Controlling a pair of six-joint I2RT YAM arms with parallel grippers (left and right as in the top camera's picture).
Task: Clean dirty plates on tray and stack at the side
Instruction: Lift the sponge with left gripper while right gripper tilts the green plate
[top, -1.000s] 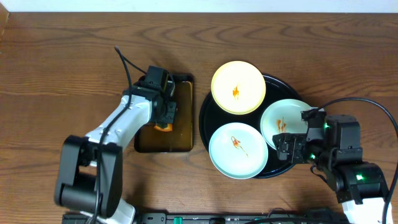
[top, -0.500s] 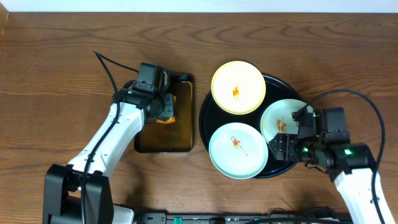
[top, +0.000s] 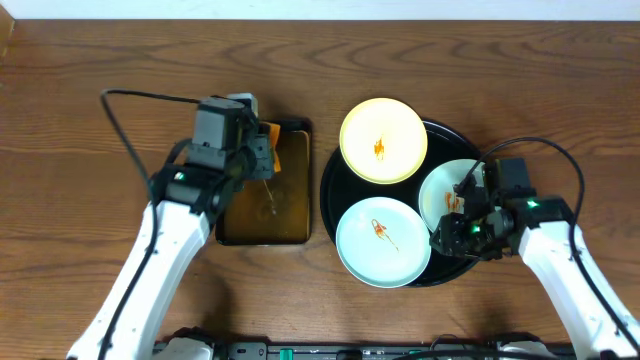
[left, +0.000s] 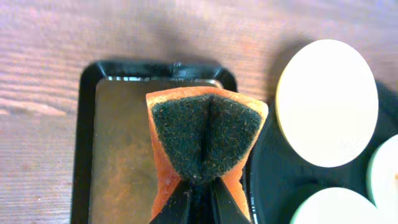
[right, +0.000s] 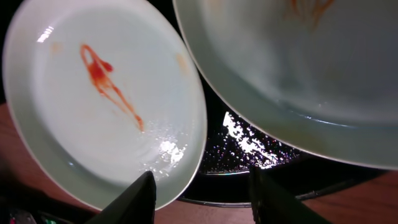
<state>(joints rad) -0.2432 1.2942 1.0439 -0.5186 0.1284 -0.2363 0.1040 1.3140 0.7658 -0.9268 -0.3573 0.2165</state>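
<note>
The front mint plate (top: 382, 242) is loose on the round tray, so my right gripper should pinch the plate's rim (top: 427, 256) before my left gripper starts to wipe with the sponge.
Three sauce-smeared plates lie on the round black tray (top: 333, 190): a pale yellow plate (top: 383, 140) at the back, a mint plate (top: 383, 241) at the front and a second mint plate (top: 450, 190) at the right. My left gripper (top: 262, 152) is shut on an orange sponge (left: 205, 137) with a dark scouring face, held above the small rectangular tray (top: 290, 225). My right gripper (right: 205, 199) is open and empty, low over the round tray's front rim (right: 249, 162), between the front mint plate (right: 106, 106) and the right mint plate (right: 311, 68).
The rectangular tray (left: 118, 143) holds brownish liquid and sits just left of the round tray (left: 273, 180). The yellow plate (left: 326, 102) overhangs the round tray's far rim. Bare wooden table surrounds both trays.
My left gripper has lifted the sponge out of the liquid and carried it toward the rectangular tray's far end. My right gripper has shifted left, closer to the mint plates.
</note>
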